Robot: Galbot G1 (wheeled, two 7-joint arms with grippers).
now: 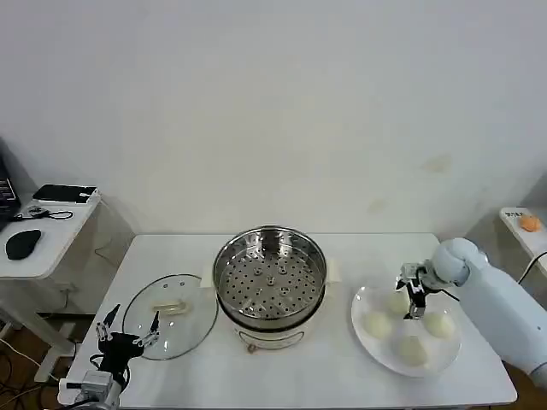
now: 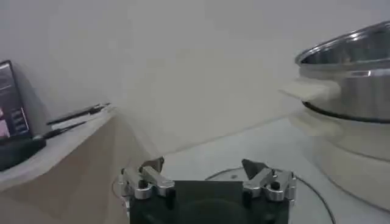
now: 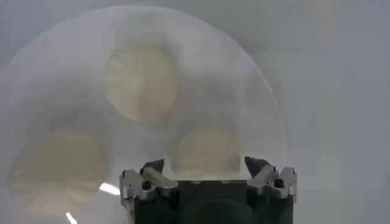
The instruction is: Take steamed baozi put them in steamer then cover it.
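My gripper will lift the off-white baozi [image 1: 397, 302] alone and leave its neighbours on the plate, because a clear gap [image 3: 173, 126] separates it from them.
The steamer [image 1: 270, 282] stands open at the middle of the table, its perforated tray bare. The glass cover [image 1: 169, 314] lies flat to its left, cream handle up. Several steamed baozi sit on a white plate [image 1: 363, 309] to the right, among them one [image 1: 378, 324] near the steamer and one [image 1: 413, 350] at the front. My right gripper [image 1: 414, 299] hangs open low over the plate's far side. In the right wrist view a baozi [image 3: 207, 149] lies just ahead of the open right gripper [image 3: 204, 164]. My left gripper [image 1: 128, 333] hangs open well above the table near the cover's near edge.
A low side table [image 1: 51, 243] with a mouse and a dark device stands far left. An orange object [image 1: 530, 223] sits on a shelf at the right. In the left wrist view the steamer [image 2: 353, 79] rises beside the open left gripper [image 2: 203, 165].
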